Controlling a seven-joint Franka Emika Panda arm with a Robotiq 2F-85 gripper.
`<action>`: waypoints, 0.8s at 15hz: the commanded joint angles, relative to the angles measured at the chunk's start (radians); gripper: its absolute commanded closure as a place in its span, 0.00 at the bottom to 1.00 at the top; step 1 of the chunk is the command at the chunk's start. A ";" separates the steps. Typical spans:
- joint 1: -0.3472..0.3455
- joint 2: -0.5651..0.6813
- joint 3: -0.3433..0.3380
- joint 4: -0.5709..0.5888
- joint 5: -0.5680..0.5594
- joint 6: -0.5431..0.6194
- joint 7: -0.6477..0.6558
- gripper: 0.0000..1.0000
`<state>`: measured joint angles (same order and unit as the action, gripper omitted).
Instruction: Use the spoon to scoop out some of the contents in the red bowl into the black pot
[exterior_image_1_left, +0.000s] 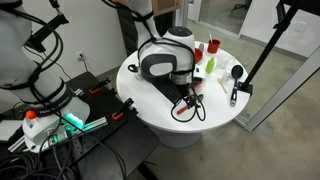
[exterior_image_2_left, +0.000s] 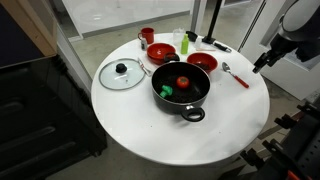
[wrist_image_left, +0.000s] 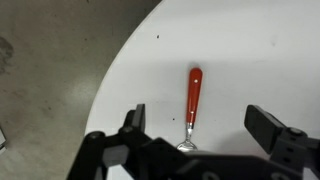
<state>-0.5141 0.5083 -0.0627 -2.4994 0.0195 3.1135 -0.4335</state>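
My gripper keeps going down toward the handle's loose end (exterior_image_2_left: 246, 85) and closes across it, as the spoon's red handle (exterior_image_2_left: 239, 79) is lined up between my open fingers.
The spoon (wrist_image_left: 194, 92) lies flat on the white table with its red handle pointing away and its silver head partly hidden under my gripper body. It also shows in an exterior view (exterior_image_2_left: 236, 75) near the table edge. My gripper (wrist_image_left: 198, 118) is open and empty and hovers above the spoon, one finger on each side; it shows in both exterior views (exterior_image_2_left: 268, 55) (exterior_image_1_left: 182, 99). The red bowl (exterior_image_2_left: 202, 62) stands beside the spoon. The black pot (exterior_image_2_left: 180, 90) sits mid-table and holds a red and a green item.
A second red bowl (exterior_image_2_left: 162, 50), a small red cup (exterior_image_2_left: 146, 35) and a green bottle (exterior_image_2_left: 188, 42) stand behind the pot. A glass lid (exterior_image_2_left: 122, 73) lies beside the pot. A black ladle (exterior_image_2_left: 215, 44) lies at the back. The table edge (wrist_image_left: 105, 80) runs close to the spoon.
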 joint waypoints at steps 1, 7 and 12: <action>-0.063 0.066 0.025 0.054 -0.055 0.018 0.020 0.00; -0.130 0.129 0.077 0.114 -0.062 0.028 0.037 0.00; -0.165 0.171 0.120 0.153 -0.060 0.020 0.053 0.00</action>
<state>-0.6468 0.6390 0.0287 -2.3774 -0.0142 3.1136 -0.4128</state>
